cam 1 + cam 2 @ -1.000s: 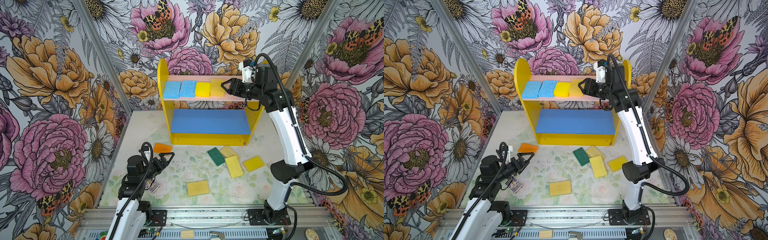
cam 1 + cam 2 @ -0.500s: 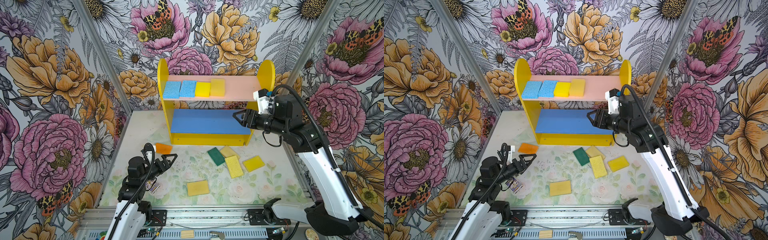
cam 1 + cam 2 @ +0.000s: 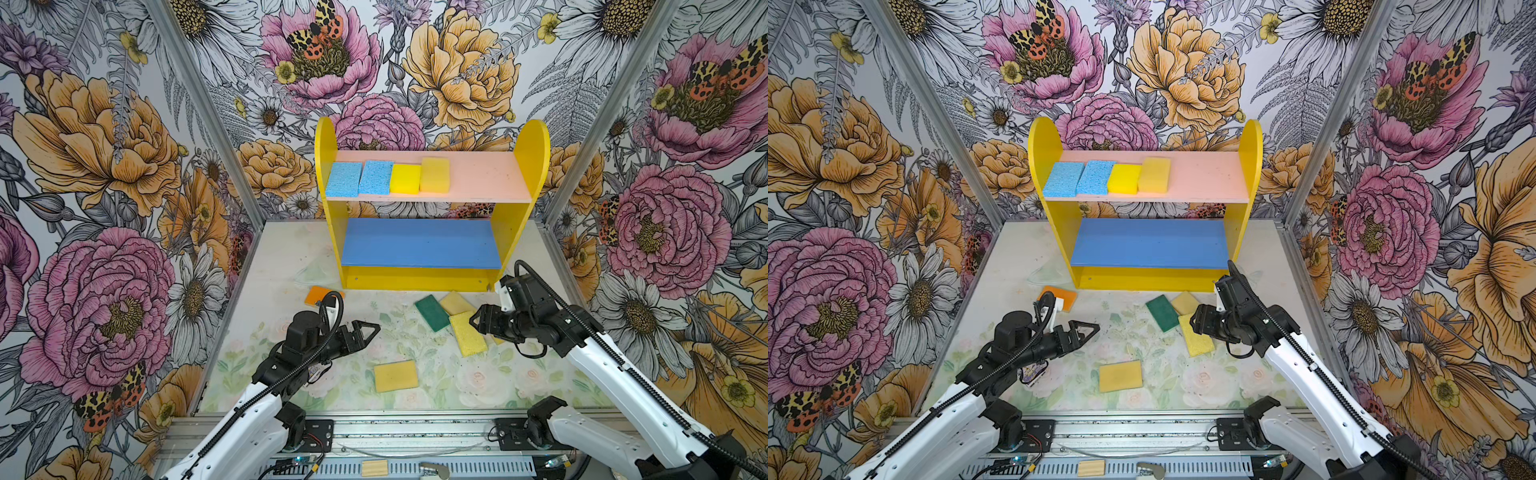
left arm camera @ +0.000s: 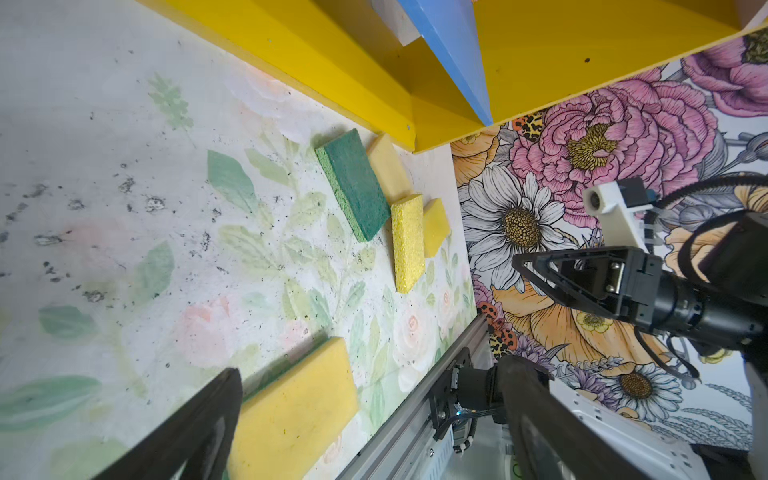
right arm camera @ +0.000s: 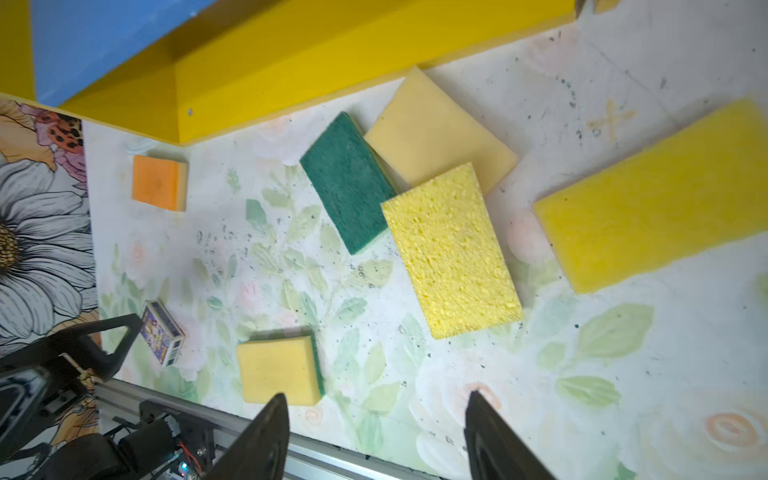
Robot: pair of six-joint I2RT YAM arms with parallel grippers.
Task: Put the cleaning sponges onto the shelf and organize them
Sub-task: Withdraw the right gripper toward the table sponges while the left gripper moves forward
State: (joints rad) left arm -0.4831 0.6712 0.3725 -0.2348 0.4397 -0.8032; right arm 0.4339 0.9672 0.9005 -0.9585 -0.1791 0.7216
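Note:
The green sponge's long edge (image 3: 424, 316) facing my left gripper is clear of its neighbours. I should go on toward that edge (image 3: 429, 325) before my fingers close on it.
The shelf (image 3: 326, 216) stands at the back. Its pink board (image 3: 482, 178) carries two blue and two yellow sponges (image 3: 434, 174) in a row, and its blue board (image 3: 419, 243) is bare. On the table lie an orange sponge (image 3: 316, 296), a green one (image 5: 347, 183), a pale yellow one (image 5: 436, 129), a porous yellow one (image 5: 451, 249), a bright yellow one (image 5: 652, 195) and a green-backed yellow one (image 3: 395, 375). My right gripper (image 3: 475, 322) hangs open and empty beside the porous sponge. My left gripper (image 3: 368, 332) is open and empty, left of the front sponge.
A purple card packet (image 5: 162, 338) lies under my left arm. A small wooden block (image 3: 374, 467) rests on the front rail (image 3: 415, 432). Flowered walls close in both sides and the back. The right arm hides most of the bright yellow sponge in both top views.
My right arm has swung from the pink board down to the table's sponge cluster, and its jaws have widened. My left gripper has edged rightwards.

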